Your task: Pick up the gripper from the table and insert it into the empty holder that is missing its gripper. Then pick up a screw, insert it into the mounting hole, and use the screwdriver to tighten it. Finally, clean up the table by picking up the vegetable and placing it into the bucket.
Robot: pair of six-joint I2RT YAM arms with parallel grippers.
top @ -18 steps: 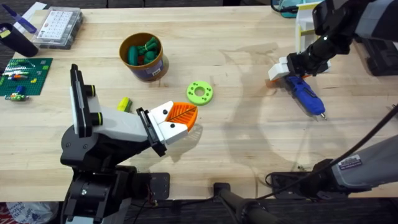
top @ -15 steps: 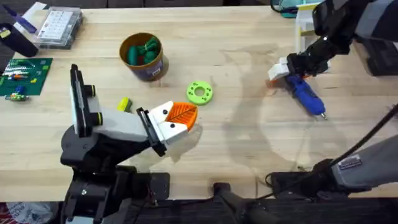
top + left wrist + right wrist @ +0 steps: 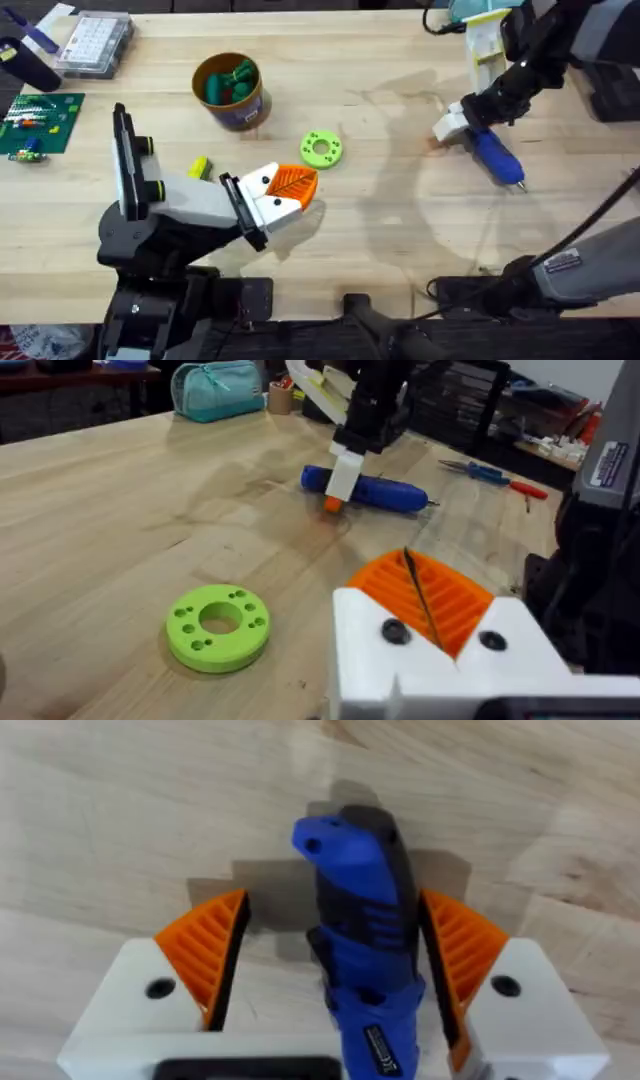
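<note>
My gripper will carry the blue screwdriver [image 3: 497, 157], which will stay crosswise rather than swing down because the orange fingers will clamp the handle [image 3: 346, 837] firmly from both sides.
The blue screwdriver [image 3: 497, 156] lies on the table [image 3: 400, 230] at the right, metal tip toward the near edge. My right gripper [image 3: 453, 124] stands open astride its rear end; in the right wrist view the screwdriver [image 3: 362, 935] lies between the orange pads [image 3: 208, 948], with a gap on one side. My left gripper [image 3: 298, 184] rests near the table's middle, shut, nothing between its fingers. The orange ribbed gripper [image 3: 425, 592] sits in the white holder [image 3: 440, 655]. The yellow-brown bucket [image 3: 240, 112] holds green vegetable pieces [image 3: 226, 82]. No screw can be made out.
A lime-green disc [image 3: 321, 149] lies just beyond the left gripper, and a small yellow piece [image 3: 199, 167] beside the left arm. A clear parts box [image 3: 95, 42] and a green brick plate [image 3: 35, 122] sit at the far left. Tools and a teal pouch [image 3: 218, 387] lie farther off.
My right gripper has shifted slightly toward the near side over the screwdriver's rear end. The left arm and the other things have stayed put.
</note>
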